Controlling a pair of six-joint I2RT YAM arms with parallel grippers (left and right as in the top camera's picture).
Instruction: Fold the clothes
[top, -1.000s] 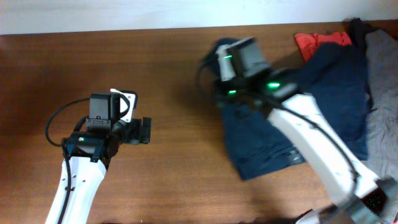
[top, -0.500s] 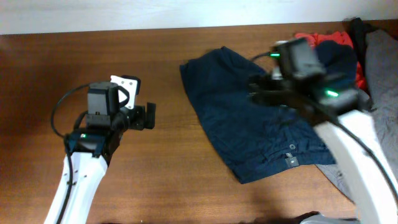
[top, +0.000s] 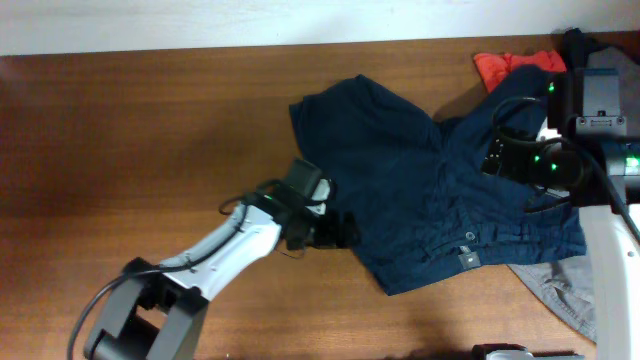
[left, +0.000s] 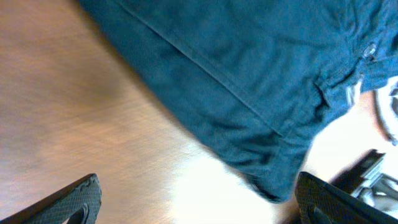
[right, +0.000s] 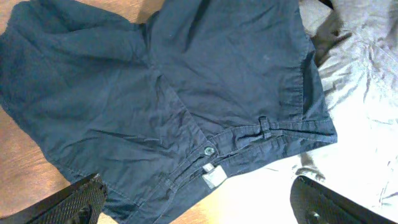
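I should take the near waistband corner (top: 389, 284) with my left gripper and drag the shorts onto open wood before folding, because the shorts overlap the light grey garment.
The clothes, dark navy shorts (top: 420, 190), lie spread out flat on the wooden table, waistband with a button (top: 469, 236) toward the front right. My left gripper (top: 340, 232) is low at the shorts' front-left edge. In the left wrist view it (left: 199, 205) stands open over bare wood, and a corner of the shorts (left: 249, 74) reaches near its right finger (left: 329, 199). Over the shorts' right side my right gripper (top: 503, 155) hangs open. The right wrist view shows it (right: 199, 202) empty above the waistband (right: 249, 134).
A small red-orange garment (top: 515, 68) lies at the back right. A light grey garment (top: 560, 290) lies under and beside the shorts at the right, and shows (right: 367, 93) in the right wrist view. The table (top: 150, 150) is brown wood.
The right gripper has opened, let go of the shorts and drawn back to the right. The shorts now lie spread. The left arm has swung right, up to the shorts' left edge.
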